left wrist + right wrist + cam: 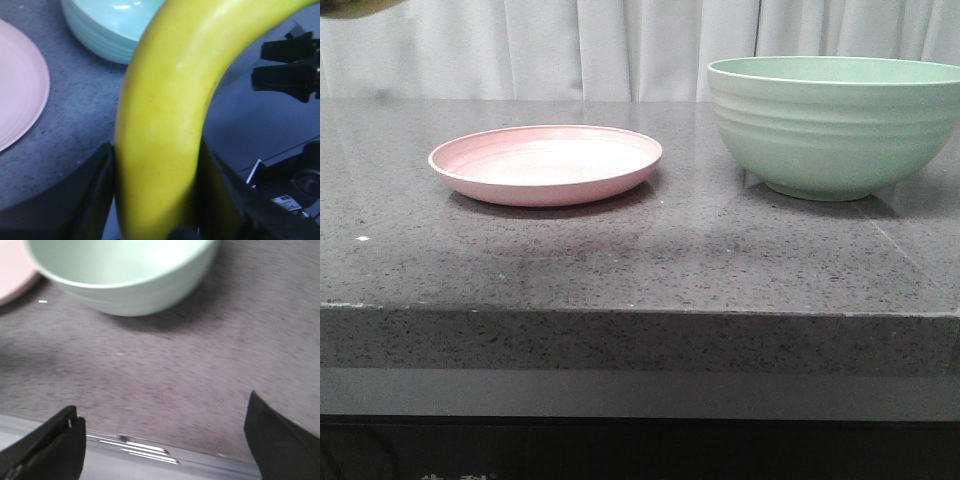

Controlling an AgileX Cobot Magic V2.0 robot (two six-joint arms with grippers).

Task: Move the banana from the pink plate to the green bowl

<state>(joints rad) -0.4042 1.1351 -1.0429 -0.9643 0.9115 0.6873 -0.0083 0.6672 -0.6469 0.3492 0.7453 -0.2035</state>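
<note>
My left gripper should keep the banana still while my right gripper takes its loose end, because the green bowl is on my right gripper's side.
The yellow banana is clamped between the black fingers of my left gripper, lifted above the countertop. A yellowish sliver at the front view's top left corner may be the banana. The pink plate lies empty left of centre and also shows in the left wrist view. The green bowl stands to the right of the plate and looks empty in the right wrist view. My right gripper is open and empty above the counter's front edge, near the bowl.
The grey speckled countertop has a thick front edge. White curtains hang behind it. Black robot parts show beyond the counter's edge in the left wrist view.
</note>
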